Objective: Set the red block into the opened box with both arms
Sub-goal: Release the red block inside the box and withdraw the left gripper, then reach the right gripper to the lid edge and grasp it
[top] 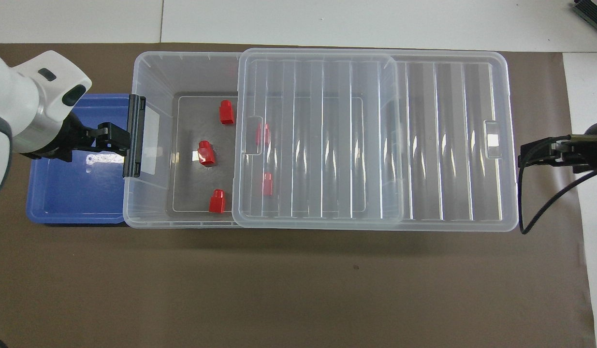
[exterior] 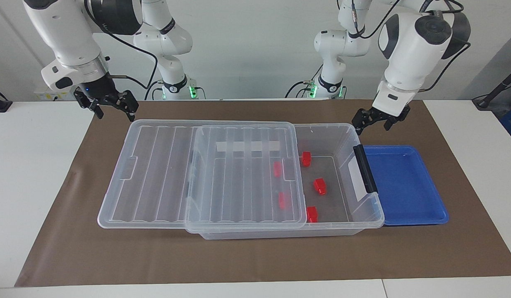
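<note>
The blue tray is empty and the box is open by the black handle, so next my right gripper pushes the lid's overhanging end (top: pixel 506 145) toward the handle.
The clear box (exterior: pixel 365 215) lies on the brown mat, its ribbed lid (exterior: pixel 156 174) slid toward the right arm's end so the part by the black handle (exterior: pixel 365 169) stands uncovered. Three red blocks (exterior: pixel 320 186) lie on the bare box floor (top: pixel 187 183), and two more show through the lid (top: pixel 267 184). My left gripper (exterior: pixel 374 120) hangs open and empty over the blue tray (top: pixel 71 193), beside the handle (top: pixel 134 135). My right gripper (exterior: pixel 110 108) waits open and empty above the mat at the lid's end (top: pixel 537 155).
The blue tray (exterior: pixel 404 186) butts against the box at the left arm's end and holds nothing. White table (exterior: pixel 32 165) surrounds the brown mat (exterior: pixel 255 256), which runs wide on the side toward the robots.
</note>
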